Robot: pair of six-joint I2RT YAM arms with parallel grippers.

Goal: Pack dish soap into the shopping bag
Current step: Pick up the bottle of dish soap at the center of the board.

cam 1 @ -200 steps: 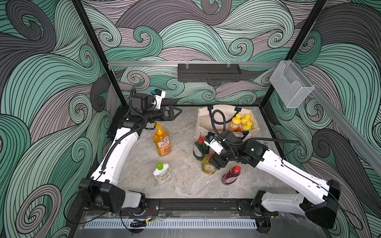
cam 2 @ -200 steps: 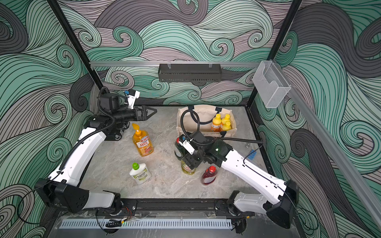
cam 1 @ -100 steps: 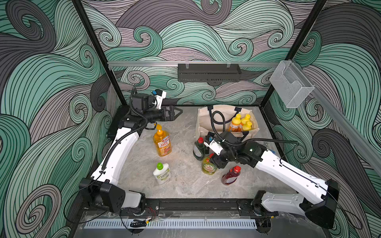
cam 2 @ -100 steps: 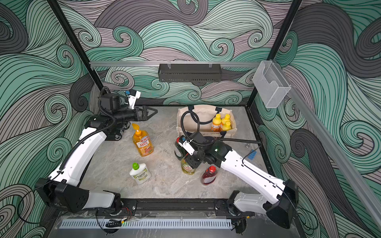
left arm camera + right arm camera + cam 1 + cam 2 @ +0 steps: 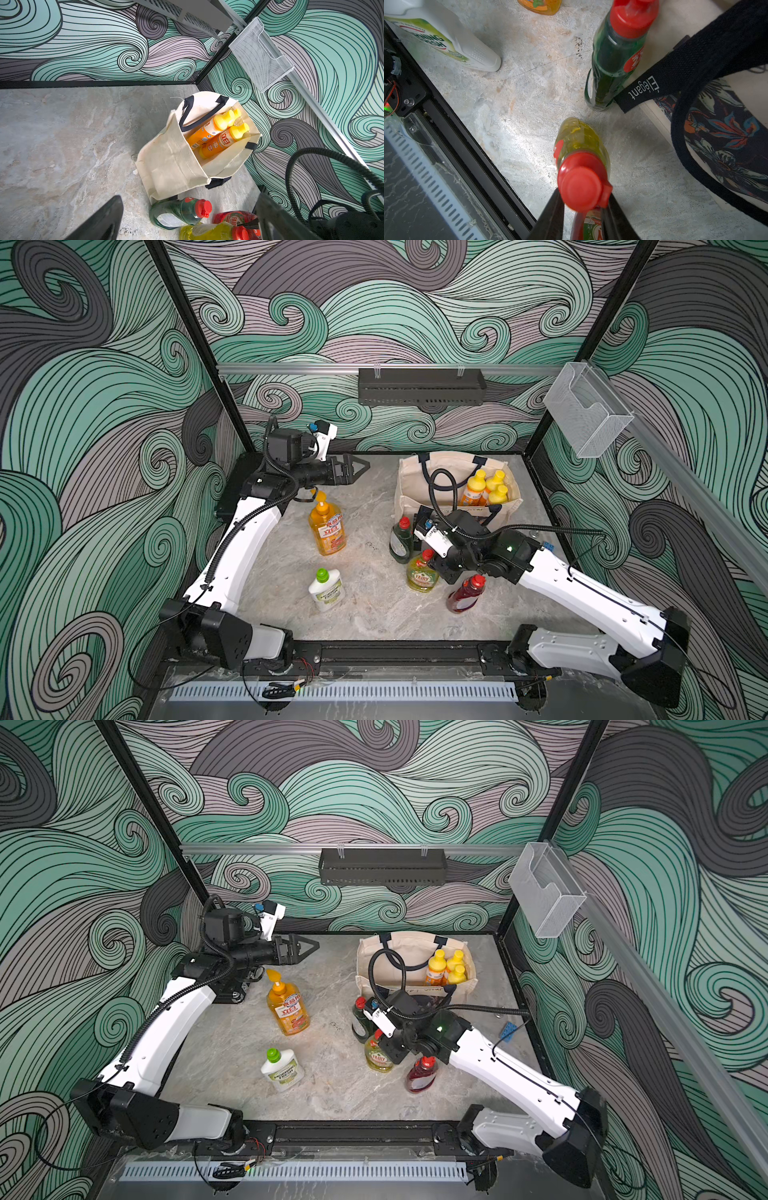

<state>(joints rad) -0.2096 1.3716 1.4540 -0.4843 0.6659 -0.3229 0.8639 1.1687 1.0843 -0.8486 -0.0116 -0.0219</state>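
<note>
Next, I open my right gripper, move in around the collar and close before lifting, because its fingers reach only the near edge of the Fairy bottle's red cap.
The cream shopping bag stands open at the back right with three orange, yellow-capped dish soap bottles inside. In front of it stand a dark green bottle, a yellow-green Fairy bottle and a red bottle. My right gripper comes down on the Fairy bottle, its fingers shut on the neck under the red cap. A tall orange pump bottle and a white green-capped bottle stand left of centre. My left gripper hangs open and empty at the back left.
A black hard case lies under the left arm at the back left. A black rack hangs on the back wall and a white wire-mesh holder on the right wall. The bag's navy handle hangs close to the right gripper.
The right gripper's jaws have narrowed from wide apart to tight around the Fairy bottle's neck. The left arm and all bottles stay where they were.
</note>
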